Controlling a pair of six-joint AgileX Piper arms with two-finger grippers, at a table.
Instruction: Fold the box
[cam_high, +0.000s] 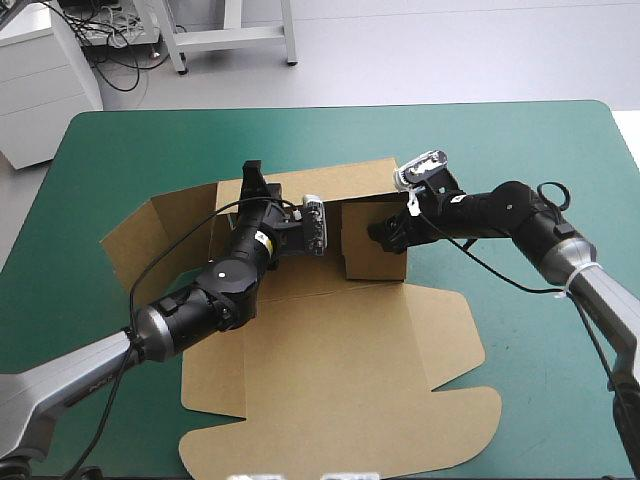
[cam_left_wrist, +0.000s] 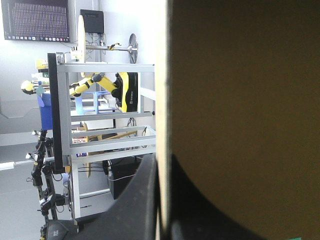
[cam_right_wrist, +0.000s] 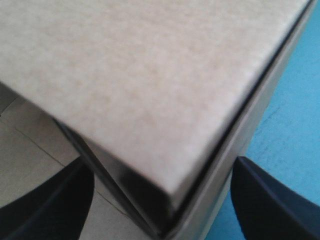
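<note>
The flat lid (cam_high: 345, 360) is joined to the box along a crease (cam_high: 325, 293), so the lid will slide along flat when the robot pulls the side of the box.
The brown box (cam_high: 330, 380) lies in the middle of the teal-green table (cam_high: 560, 160), its lid flat toward the front edge. Its back wall (cam_high: 335, 185) and a right side wall (cam_high: 375, 245) stand raised. My left gripper (cam_high: 253, 175) is at the back wall's left end. In the left wrist view, the left gripper (cam_left_wrist: 161, 167) is shut on the board's edge (cam_left_wrist: 161, 75), one black finger on each side. My right gripper (cam_high: 385, 233) is at the right side wall. In the right wrist view, the right gripper (cam_right_wrist: 160, 202) is open, its fingers (cam_right_wrist: 272, 200) astride the wall's corner (cam_right_wrist: 165, 200).
A left flap (cam_high: 155, 235) of the box slopes outward toward the table's left side. The lid's rounded tabs (cam_high: 455, 410) reach close to the front edge. Bare teal-green cover shows right of the box and along the far edge.
</note>
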